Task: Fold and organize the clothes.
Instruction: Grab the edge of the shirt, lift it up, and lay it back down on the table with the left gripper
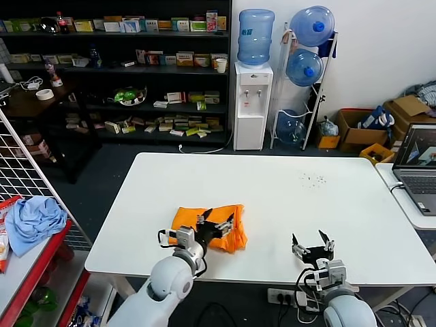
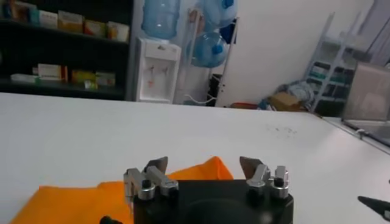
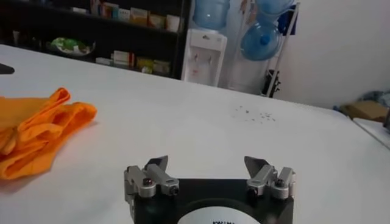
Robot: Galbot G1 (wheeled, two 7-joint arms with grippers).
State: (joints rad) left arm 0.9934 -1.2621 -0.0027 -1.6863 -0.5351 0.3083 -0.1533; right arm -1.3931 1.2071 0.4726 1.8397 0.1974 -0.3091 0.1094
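Note:
My left gripper should keep going, because there is clear table (image 1: 151, 219) beside the folded orange T-shirt's edge facing the red rack. It should move on toward that edge (image 1: 176, 219) and close there.
The orange T-shirt (image 1: 235, 230) lies folded into a small bundle on the white table (image 1: 272, 197), near its front left. My left gripper (image 1: 218, 219) is open, just above the bundle's near side, and holds nothing. In the left wrist view the shirt (image 2: 73, 199) shows below and between the spread fingers of that gripper (image 2: 204, 164). My right gripper (image 1: 313, 241) is open and empty over the front right of the table, well apart from the shirt. The right wrist view shows its own gripper (image 3: 207, 163) and the shirt (image 3: 36, 131) off to the side.
A red rack at the left holds a light blue cloth (image 1: 33, 219). A laptop (image 1: 417, 167) sits on a side table at the right. Shelves, a water dispenser (image 1: 253, 82) and boxes stand behind the table.

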